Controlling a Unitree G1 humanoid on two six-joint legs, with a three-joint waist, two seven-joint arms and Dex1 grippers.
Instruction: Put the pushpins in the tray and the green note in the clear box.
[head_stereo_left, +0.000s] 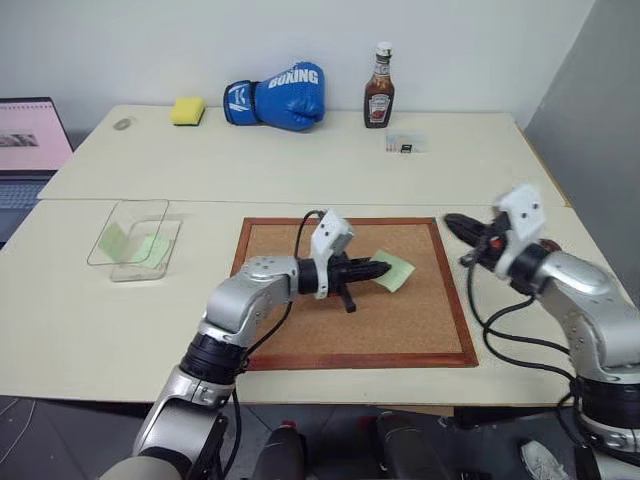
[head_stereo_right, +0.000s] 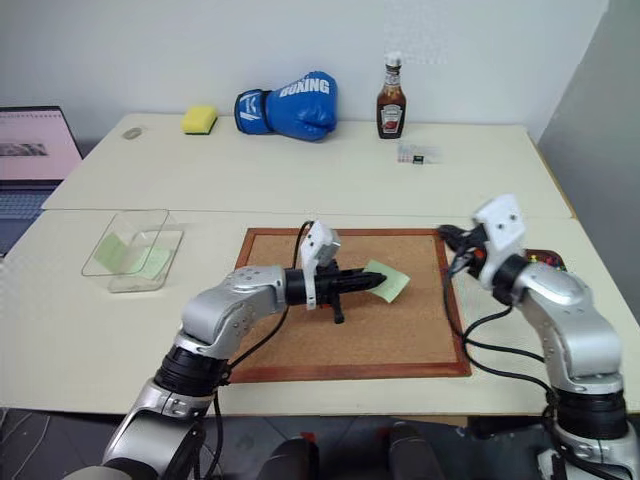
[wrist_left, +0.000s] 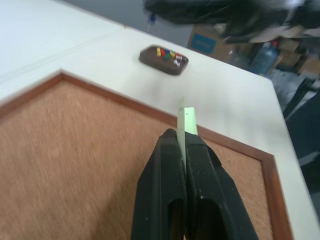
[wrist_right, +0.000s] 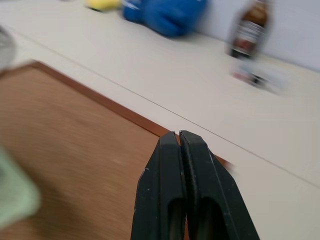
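Observation:
The robot's right gripper has the pushpin free of the corkboard, so it should keep on with fingers shut along the clear way to the tray and let go there.
My left gripper (head_stereo_left: 378, 268) is shut on one edge of the pale green note (head_stereo_left: 395, 271) and holds it just above the middle of the corkboard. In the left wrist view the note (wrist_left: 186, 118) stands edge-on between the black fingers. The dark brown tray (wrist_left: 150, 55) sits on the table past the board's right edge, with several coloured pushpins (wrist_left: 167, 53) in it. My right gripper (head_stereo_left: 455, 222) is shut over the board's right rim, and a blue pushpin shows at its fingertips (wrist_right: 170, 150). The clear box (head_stereo_left: 120, 268) stands at the left and holds pale green paper.
The wood-framed corkboard (head_stereo_left: 300, 330) lies in the middle of the near table. On the far table are a yellow sponge (head_stereo_left: 187, 110), a blue boxing glove (head_stereo_left: 277, 97), a ketchup bottle (head_stereo_left: 379, 90) and a small clear case (head_stereo_left: 405, 145). A laptop (head_stereo_left: 30, 140) stands at the far left.

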